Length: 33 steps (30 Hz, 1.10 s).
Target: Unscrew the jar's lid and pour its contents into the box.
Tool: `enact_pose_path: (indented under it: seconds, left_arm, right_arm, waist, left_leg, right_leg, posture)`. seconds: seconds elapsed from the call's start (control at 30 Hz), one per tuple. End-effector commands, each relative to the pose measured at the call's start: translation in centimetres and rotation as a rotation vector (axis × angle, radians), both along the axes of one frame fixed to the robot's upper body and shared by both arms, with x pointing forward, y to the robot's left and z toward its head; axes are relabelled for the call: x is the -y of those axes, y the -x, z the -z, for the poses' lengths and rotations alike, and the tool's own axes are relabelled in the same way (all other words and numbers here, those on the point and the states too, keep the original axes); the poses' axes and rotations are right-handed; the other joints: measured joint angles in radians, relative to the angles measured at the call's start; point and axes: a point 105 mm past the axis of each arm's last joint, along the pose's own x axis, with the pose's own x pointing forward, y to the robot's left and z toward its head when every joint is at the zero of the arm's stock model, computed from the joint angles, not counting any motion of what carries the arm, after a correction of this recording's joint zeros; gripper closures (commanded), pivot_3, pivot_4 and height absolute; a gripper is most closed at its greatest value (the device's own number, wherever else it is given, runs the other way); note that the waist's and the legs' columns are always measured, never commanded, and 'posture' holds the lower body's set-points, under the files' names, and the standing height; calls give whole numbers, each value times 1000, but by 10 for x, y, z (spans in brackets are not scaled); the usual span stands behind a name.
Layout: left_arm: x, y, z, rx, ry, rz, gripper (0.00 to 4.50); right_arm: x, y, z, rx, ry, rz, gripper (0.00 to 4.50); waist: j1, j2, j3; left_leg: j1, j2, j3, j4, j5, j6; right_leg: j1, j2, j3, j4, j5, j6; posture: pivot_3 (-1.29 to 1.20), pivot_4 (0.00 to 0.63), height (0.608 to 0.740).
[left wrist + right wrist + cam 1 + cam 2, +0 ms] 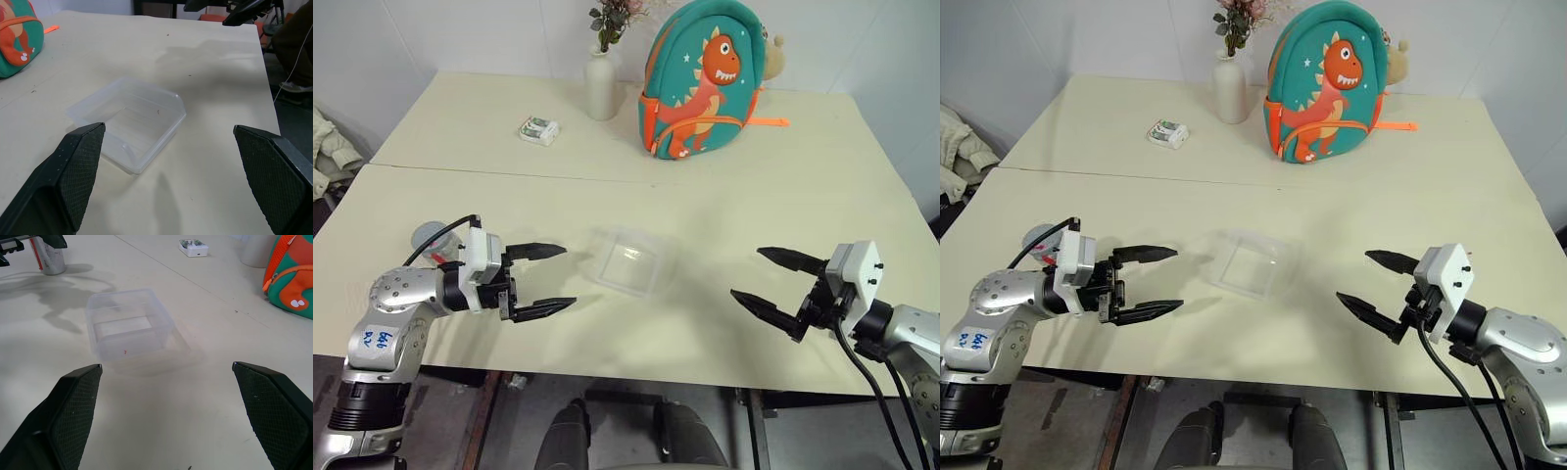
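The silvery jar has a round grey top, so the lid [428,234] will turn little by little and stay in place at first when I twist it.
The clear box [626,259] lies on the table between my two grippers, with a tiny brownish bit [158,112] on its floor. The silvery jar [431,237] with red marks stands at the left, behind my left wrist, partly hidden by the arm and cable. Its round grey top looks like the lid; I cannot tell if it is screwed on. My left gripper [570,276] is open just left of the box, holding nothing. My right gripper [746,272] is open further off to the right, also holding nothing.
A tall white vase [602,86] with flowers, a dinosaur backpack [700,83] and a small white-and-green packet [538,130] stand on the far half of the table. A seam [636,181] runs across the table. The near table edge is close under both arms.
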Motion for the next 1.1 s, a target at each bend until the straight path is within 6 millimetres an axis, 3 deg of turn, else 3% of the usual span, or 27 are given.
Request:
enact_pose_path:
  seconds: [0.03,0.17,0.33,0.5,0.63,0.87,1.1]
  left_arm:
    - [1,5,-9,44,8,-5,23]
    - [-5,11,-4,69,13,-84,23]
    - [-19,25,0,99,97,-303,23]
    - [-50,46,21,155,164,-700,23]
    - [-84,55,22,163,322,-1064,23]
    - [-111,51,30,193,343,-1330,23]
    - [-111,30,33,161,378,-1334,23]
  right_arm:
    - [-10,2,-11,50,-13,-53,0]
    - [-19,-2,-6,40,-29,-102,0]
    - [-37,-13,-11,66,-70,-180,0]
    - [-64,-29,-19,94,-128,-281,0]
    - [-78,-34,-33,116,-158,-352,0]
    - [-84,-39,-43,137,-168,-374,0]
    - [-88,-34,-49,157,-187,-372,0]
  waist:
    - [-2,0,0]
    - [-5,0,0]
    - [-4,0,0]
    - [-9,0,0]
    - [5,-1,0]
    - [-2,-2,0]
    - [-2,-3,-1]
  left_leg:
    - [0,0,0,0,0,0]
    - [1,0,1,0,0,0]
    - [1,1,2,0,0,0]
    - [2,1,6,1,0,0]
    - [1,1,6,5,0,1]
    - [0,1,12,9,-3,-1]
    - [0,1,21,9,-3,8]
  right_leg:
    - [0,0,0,0,0,0]
    - [0,0,1,1,0,0]
    - [-1,1,3,1,0,1]
    - [0,1,7,1,1,2]
    - [-1,1,8,1,2,2]
    - [2,1,13,-10,9,-4]
    - [-1,1,22,-13,11,-3]
  posture:
    - [0,150,740]
    - [0,150,740]
    - [0,150,740]
    - [0,150,740]
    - [0,150,740]
    - [0,150,740]
    - [0,150,740]
